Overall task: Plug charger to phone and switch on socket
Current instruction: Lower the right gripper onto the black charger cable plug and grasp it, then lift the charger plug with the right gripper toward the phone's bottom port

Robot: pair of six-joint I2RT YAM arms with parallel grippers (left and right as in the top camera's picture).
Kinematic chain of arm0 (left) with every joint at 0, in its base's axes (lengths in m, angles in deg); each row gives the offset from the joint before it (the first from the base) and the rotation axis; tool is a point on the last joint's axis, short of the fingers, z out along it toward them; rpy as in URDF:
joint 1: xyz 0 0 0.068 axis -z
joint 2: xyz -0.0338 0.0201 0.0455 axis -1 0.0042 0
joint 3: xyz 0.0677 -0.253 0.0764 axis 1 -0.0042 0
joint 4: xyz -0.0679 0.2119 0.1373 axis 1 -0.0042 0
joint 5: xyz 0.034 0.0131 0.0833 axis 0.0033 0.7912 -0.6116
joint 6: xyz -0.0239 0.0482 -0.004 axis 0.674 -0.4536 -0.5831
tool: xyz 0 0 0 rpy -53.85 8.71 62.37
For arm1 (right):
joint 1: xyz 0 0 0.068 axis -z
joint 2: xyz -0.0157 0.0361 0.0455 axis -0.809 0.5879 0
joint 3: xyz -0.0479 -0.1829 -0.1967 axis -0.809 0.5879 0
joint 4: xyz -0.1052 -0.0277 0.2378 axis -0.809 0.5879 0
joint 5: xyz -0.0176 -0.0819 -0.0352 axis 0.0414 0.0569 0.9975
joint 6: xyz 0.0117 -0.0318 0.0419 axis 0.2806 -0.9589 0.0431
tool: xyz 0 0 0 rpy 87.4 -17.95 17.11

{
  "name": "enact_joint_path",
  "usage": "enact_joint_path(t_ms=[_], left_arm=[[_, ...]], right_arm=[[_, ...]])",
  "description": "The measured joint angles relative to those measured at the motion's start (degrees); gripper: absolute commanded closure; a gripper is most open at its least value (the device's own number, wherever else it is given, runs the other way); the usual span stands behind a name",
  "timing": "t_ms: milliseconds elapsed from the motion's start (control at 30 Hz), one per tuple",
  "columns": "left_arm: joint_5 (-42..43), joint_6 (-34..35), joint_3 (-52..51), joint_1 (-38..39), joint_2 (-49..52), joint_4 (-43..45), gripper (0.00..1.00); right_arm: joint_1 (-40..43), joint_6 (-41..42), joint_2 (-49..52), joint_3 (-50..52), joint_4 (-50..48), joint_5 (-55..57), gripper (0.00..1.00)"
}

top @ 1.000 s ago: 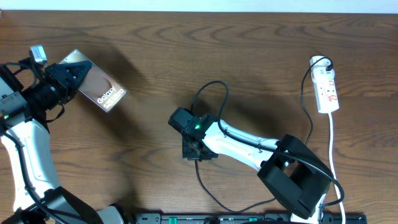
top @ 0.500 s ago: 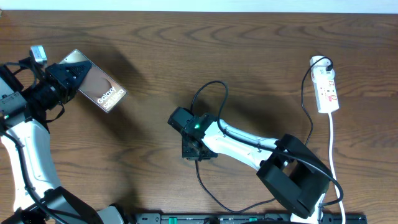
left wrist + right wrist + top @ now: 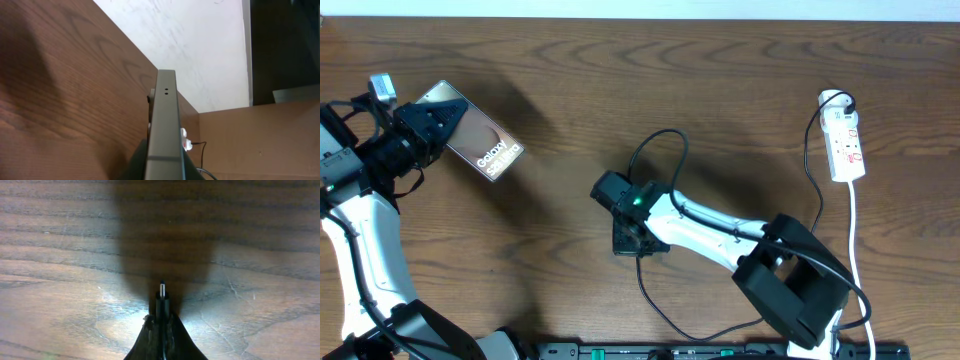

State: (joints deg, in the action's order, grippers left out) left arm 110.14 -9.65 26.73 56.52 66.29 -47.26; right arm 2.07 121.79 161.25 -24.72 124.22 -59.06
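Note:
The charger plug's metal tip [image 3: 162, 289] points forward along the wood, so my right gripper needs to raise the plug and turn it toward the phone's lettered end [image 3: 507, 163].
The bronze-brown phone [image 3: 480, 143] with white "Galaxy" lettering is held tilted at the far left by my left gripper [image 3: 432, 122], which is shut on its end. In the left wrist view the phone [image 3: 164, 120] shows edge-on between the jaws. My right gripper [image 3: 635, 240] at table centre is shut on the charger plug [image 3: 161, 300], whose metal tip points forward just above the wood. The thin black charger cable [image 3: 655, 150] loops behind the right arm. The white socket strip [image 3: 845, 140] with red markings lies at the far right, with a black plug in it.
The socket's white cord [image 3: 855, 250] runs down the right side toward the front. A black bar [image 3: 720, 350] lies along the front edge. The right arm's base [image 3: 795, 285] stands at the front right. In the left wrist view the socket [image 3: 185, 142] shows small behind the phone.
The right gripper has closed on the plug. The left arm and the phone have not moved.

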Motion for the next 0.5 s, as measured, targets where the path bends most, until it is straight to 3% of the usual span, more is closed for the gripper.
enact_joint_path(t_ms=[167, 367, 500], left_arm=[[0.00, 0.00, 0.00, 0.00, 0.00, 0.00, 0.93], [0.00, 0.00, 0.00, 0.00, 0.00, -0.17, 0.93], [0.02, 0.00, 0.00, 0.00, 0.00, -0.17, 0.93]], right_arm=[[4.24, -5.03, 1.16, 0.02, -7.19, -10.78, 0.99], [12.83, -22.18, 2.29, 0.02, -27.19, -42.66, 0.99], [17.59, -31.45, 2.29, -0.04, -30.71, -57.05, 0.99]])
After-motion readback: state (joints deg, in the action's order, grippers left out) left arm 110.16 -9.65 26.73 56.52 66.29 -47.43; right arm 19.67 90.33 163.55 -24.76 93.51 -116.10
